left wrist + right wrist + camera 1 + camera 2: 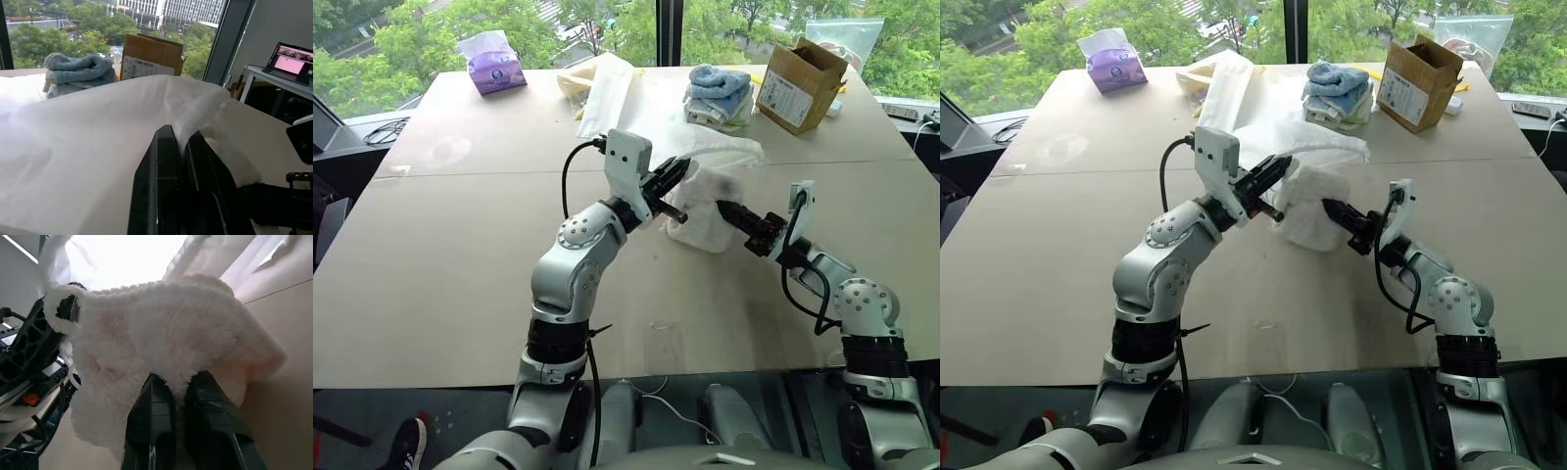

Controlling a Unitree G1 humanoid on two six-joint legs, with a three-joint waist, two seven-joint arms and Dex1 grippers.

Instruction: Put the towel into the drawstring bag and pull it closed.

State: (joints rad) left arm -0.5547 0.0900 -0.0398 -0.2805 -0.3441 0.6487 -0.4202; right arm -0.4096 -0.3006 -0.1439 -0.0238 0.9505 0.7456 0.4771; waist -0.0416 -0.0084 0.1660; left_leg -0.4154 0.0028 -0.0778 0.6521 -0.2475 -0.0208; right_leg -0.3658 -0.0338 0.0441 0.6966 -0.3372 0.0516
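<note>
I should lift the towel (703, 227) with my right gripper and pull it away from the bag first, because it hangs bunched up under the bag's edge (703, 184) at my left gripper.
The fluffy off-white towel (702, 223) hangs bunched just above the table's middle, partly under the mouth of the translucent white drawstring bag (717, 149). My left gripper (680, 173) is shut on the bag's thin fabric edge (182, 128), holding it up over the towel. From the right, my right gripper (724, 208) is shut on the towel's lower edge (161, 333), its black fingers (151, 411) pinching the pile. The rest of the bag trails back across the table. How far the towel reaches inside the bag is hidden.
Behind the bag lie a stack of blue and pale folded towels (717, 93), flat white bags (602, 90) and an open cardboard box (798, 83). A purple tissue pack (492, 67) sits at the far left. Bare tabletop (460, 245) spreads to the left and front.
</note>
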